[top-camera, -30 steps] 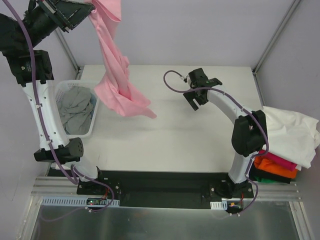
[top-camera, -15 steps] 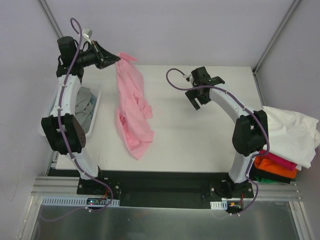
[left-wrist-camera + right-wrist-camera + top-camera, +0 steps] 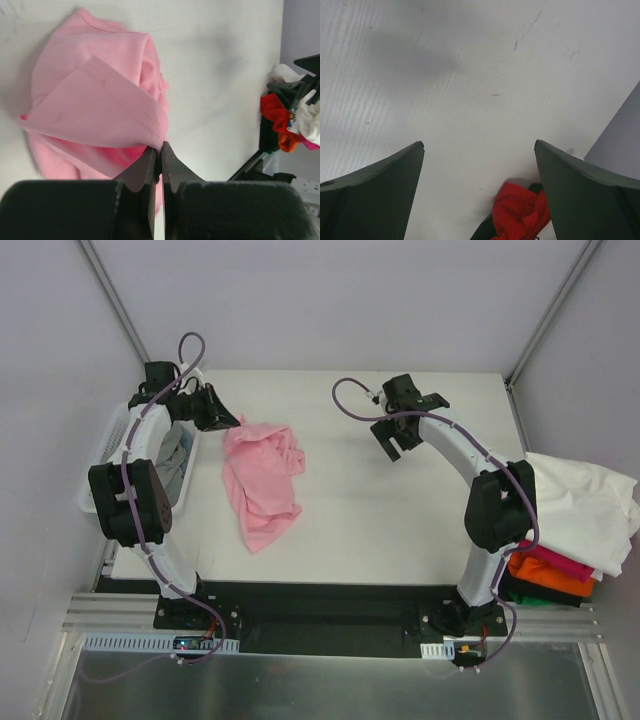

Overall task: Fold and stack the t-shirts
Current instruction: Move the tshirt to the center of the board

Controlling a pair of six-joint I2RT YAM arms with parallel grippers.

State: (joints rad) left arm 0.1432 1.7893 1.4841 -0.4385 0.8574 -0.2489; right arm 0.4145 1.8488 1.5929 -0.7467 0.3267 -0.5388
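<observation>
The pink t-shirt lies crumpled (image 3: 264, 468) next to the basket, so the robot's left gripper should raise the t-shirt's hem toward the table's far edge (image 3: 288, 377) before the right gripper gets to the t-shirt's near end.
A light pink t-shirt (image 3: 262, 480) lies crumpled on the left half of the white table (image 3: 400, 520). My left gripper (image 3: 232, 423) is at its far left corner, shut on the hem. In the left wrist view the jaws (image 3: 160, 147) pinch the stitched edge of the pink t-shirt (image 3: 95, 110). A grey t-shirt (image 3: 178, 465) sits in the white basket (image 3: 108, 440). My right gripper (image 3: 392, 446) hovers open over bare table at the far middle, with nothing between its fingers (image 3: 395, 170). Folded t-shirts are piled at the right edge: white (image 3: 580, 505) on top, magenta (image 3: 560, 562) and orange (image 3: 545, 580) below.
The basket stands against the left wall beside the left arm. Metal frame posts (image 3: 545, 325) rise at the far corners. The right wrist view shows a bit of red cloth (image 3: 520, 212) of the pile on the table.
My left arm has swung down from high above and laid the hanging pink t-shirt on the table, still gripping its edge. The right arm has barely moved.
</observation>
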